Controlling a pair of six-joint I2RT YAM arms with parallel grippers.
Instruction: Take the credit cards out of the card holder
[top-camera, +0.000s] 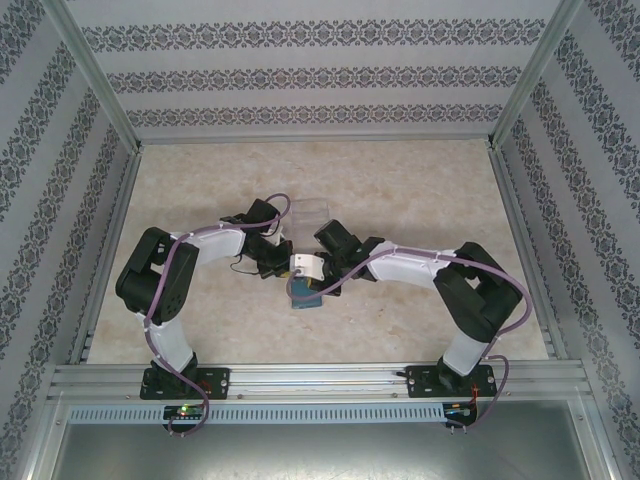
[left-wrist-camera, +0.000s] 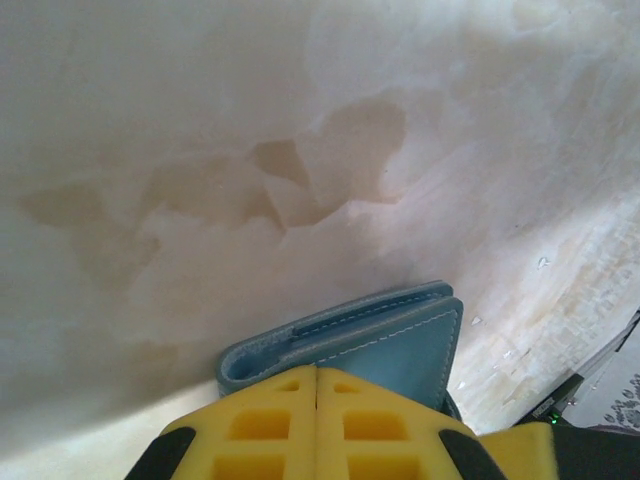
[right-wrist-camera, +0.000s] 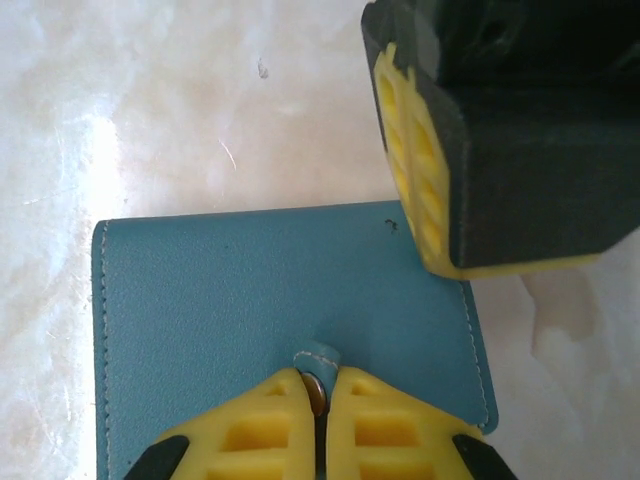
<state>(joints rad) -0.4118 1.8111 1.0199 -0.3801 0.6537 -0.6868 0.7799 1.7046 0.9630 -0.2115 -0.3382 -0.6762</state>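
Note:
The strap's tab (right-wrist-camera: 318, 358) lies over the card holder's cover, so my right gripper should let go of the strap, retake it and swing it clear before my left gripper opens the cover.
The teal-blue card holder (right-wrist-camera: 250, 300) lies folded flat on the marble table; it also shows between the two arms as the card holder (top-camera: 306, 296) and edge-on as the card holder (left-wrist-camera: 400, 345). My right gripper (right-wrist-camera: 318, 388) is shut on its small strap tab (right-wrist-camera: 318, 358), with the metal snap between the pads. My left gripper (left-wrist-camera: 317, 378) is shut with nothing between its fingers. Those yellow fingers (right-wrist-camera: 415, 150) rest on the holder's far left corner. The credit cards are hidden inside the folded holder.
A clear plastic box (top-camera: 311, 213) stands just behind the two grippers. Patterned walls and metal rails (top-camera: 300, 378) close in the pale marble table (top-camera: 420, 190). Both arms bend inward towards the table's middle.

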